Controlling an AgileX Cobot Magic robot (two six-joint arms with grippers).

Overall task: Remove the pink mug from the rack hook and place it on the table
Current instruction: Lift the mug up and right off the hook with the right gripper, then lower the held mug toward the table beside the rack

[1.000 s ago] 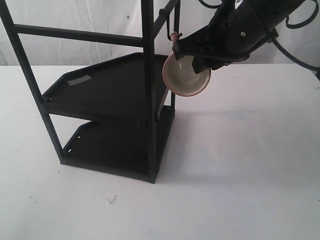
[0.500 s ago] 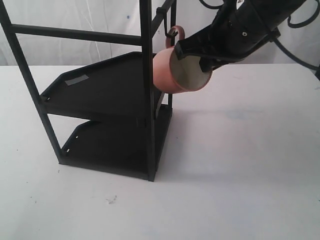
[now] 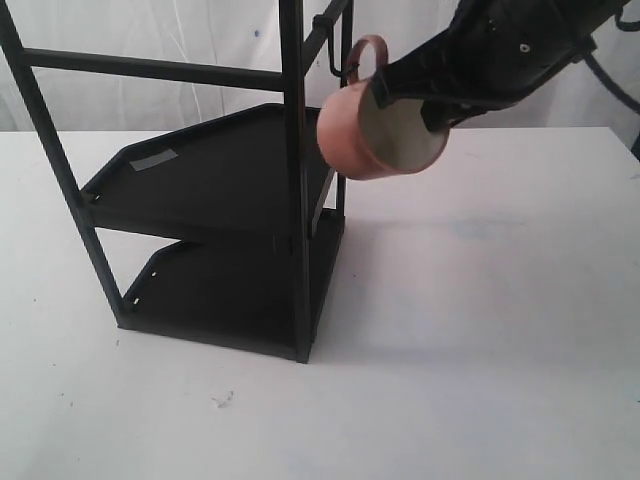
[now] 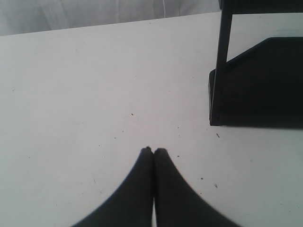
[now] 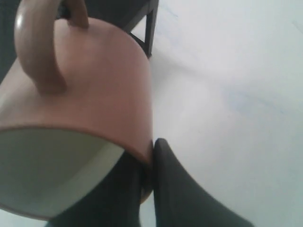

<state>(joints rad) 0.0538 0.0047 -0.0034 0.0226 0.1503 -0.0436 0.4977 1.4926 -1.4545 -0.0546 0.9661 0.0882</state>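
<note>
My right gripper should pull the mug away over the open tabletop (image 3: 500, 290) before lowering it, because the pink mug's loop handle (image 3: 377, 44) is beside the hook and the mug's body crowds the rack.
The pink mug (image 3: 350, 135) hangs in the air on its side beside the rack's front post, its cream mouth toward the right. My right gripper (image 3: 405, 100) is shut on its rim, one finger inside and one outside. The mug's loop handle (image 3: 367, 52) points up, just right of the black rack hook (image 3: 334, 58); I cannot tell whether they touch. In the right wrist view the pink mug (image 5: 90, 85) fills the left half of the frame, its rim pinched by my right gripper (image 5: 150, 156). The left gripper (image 4: 153, 150) is shut and empty, low over the white table (image 4: 85, 94).
The black two-shelf rack (image 3: 295, 200) stands left of centre on the white table (image 3: 500, 300). One rack corner and post (image 4: 222, 71) lie just ahead of the left gripper. Bare white tabletop spreads under and to the right of the mug.
The mug has turned from mouth-forward to lying sideways, and has risen and shifted right with the right gripper. Its handle now stands up beside the hook.
</note>
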